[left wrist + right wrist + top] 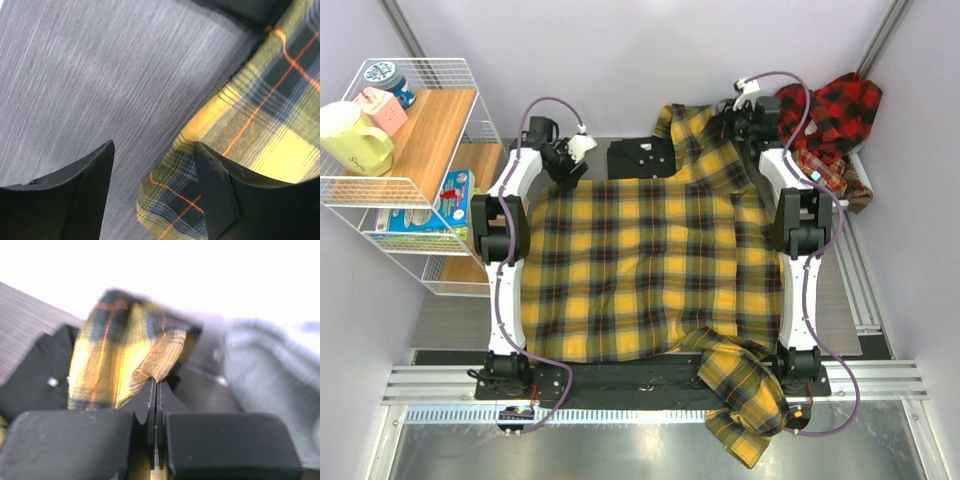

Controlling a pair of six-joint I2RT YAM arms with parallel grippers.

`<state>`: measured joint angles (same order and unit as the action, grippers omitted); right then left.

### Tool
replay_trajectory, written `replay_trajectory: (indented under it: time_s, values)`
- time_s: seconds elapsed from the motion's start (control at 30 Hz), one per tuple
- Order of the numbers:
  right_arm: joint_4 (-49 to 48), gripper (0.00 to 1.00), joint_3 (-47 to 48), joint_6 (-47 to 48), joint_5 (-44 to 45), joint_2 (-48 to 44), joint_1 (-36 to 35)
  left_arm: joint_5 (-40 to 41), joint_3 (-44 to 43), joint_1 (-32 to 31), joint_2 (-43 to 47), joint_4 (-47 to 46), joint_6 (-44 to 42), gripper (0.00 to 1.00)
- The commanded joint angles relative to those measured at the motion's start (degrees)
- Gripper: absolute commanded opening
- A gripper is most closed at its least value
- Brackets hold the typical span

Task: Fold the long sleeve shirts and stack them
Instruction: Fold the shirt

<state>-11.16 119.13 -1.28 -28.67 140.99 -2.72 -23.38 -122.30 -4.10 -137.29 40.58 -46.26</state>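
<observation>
The yellow plaid shirt is covering the black shirt's edge (673,160), so the robot's left gripper should pinch the yellow plaid shirt's far corner (151,197) and pull it clear together with the right gripper.
The yellow-and-black plaid shirt (650,270) lies spread over the table between my arms; one sleeve hangs over the near edge at right. My left gripper (572,172) is open at the shirt's far left corner; in the left wrist view the corner (175,200) lies between the fingers (220,195), untouched by the left one. My right gripper (735,125) is shut on a fold of the yellow plaid shirt (125,355) at the far right, holding it lifted. A black shirt (640,158) lies folded at the far middle. A red-and-black plaid shirt (832,115) is heaped at far right.
A white wire shelf (415,160) stands at left with a yellow pitcher (355,138), a pink box and packets. Metal rails run along the right side (860,290) and the near edge. Grey fabric (270,385) shows blurred in the right wrist view.
</observation>
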Motion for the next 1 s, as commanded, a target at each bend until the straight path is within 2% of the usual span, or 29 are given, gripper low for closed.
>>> replay_trajectory:
  time_s: [0.0,0.1,0.2,0.23,0.37,0.5,0.57,0.73,0.77,0.8,0.87,0.9,0.97]
  values:
    - [-2.38,0.01,1.02,0.14,-2.45,-7.04,-0.09,1.05,-3.38,0.41,-2.01,4.95,-8.05,0.64]
    - [-1.85,0.01,0.93,0.84,-2.8,-7.83,-0.09,2.81,-2.33,0.41,-2.62,4.78,-9.11,0.64]
    - [-0.89,0.01,0.93,1.01,-3.33,-8.8,-0.09,2.99,-1.8,0.41,-2.8,4.86,-9.64,0.56]
    - [-0.71,0.01,0.67,1.01,-3.59,-9.15,-0.09,2.72,-1.89,0.41,-2.72,5.04,-9.64,0.48]
    - [0.17,0.01,-0.12,1.01,-4.47,-10.82,-0.18,1.32,-1.98,0.49,-1.84,6.52,-10.16,0.36]
    - [0.35,0.01,-1.88,2.68,-4.64,-12.93,-0.09,0.53,-2.15,0.49,-0.7,8.9,-11.48,0.07]
    - [0.35,0.01,-3.11,3.03,-4.64,-14.33,-0.09,0.61,-1.63,0.49,0.18,9.26,-11.66,0.01]
    - [0.35,0.01,-5.31,3.56,-4.73,-16.09,0.26,0.79,-0.31,1.02,1.59,8.73,-12.88,0.0]
    - [0.35,0.01,-5.4,3.56,-4.82,-16.36,0.26,2.53,-0.39,0.93,1.24,8.47,-12.98,0.03]
    - [0.43,0.01,-5.57,3.65,-4.82,-16.45,0.35,3.59,-0.92,0.93,0.72,8.12,-12.72,0.15]
    - [0.35,0.01,-5.75,3.74,-4.82,-16.27,0.26,4.65,-2.32,1.28,-0.42,9.25,-12.97,0.22]
    - [0.43,0.01,-5.75,3.74,-4.91,-16.27,0.35,5.44,-4.16,1.37,-1.91,10.04,-13.07,0.34]
    - [0.44,0.01,-5.58,3.91,-5.0,-16.01,0.26,6.67,-4.96,1.64,-2.97,10.93,-13.68,0.4]
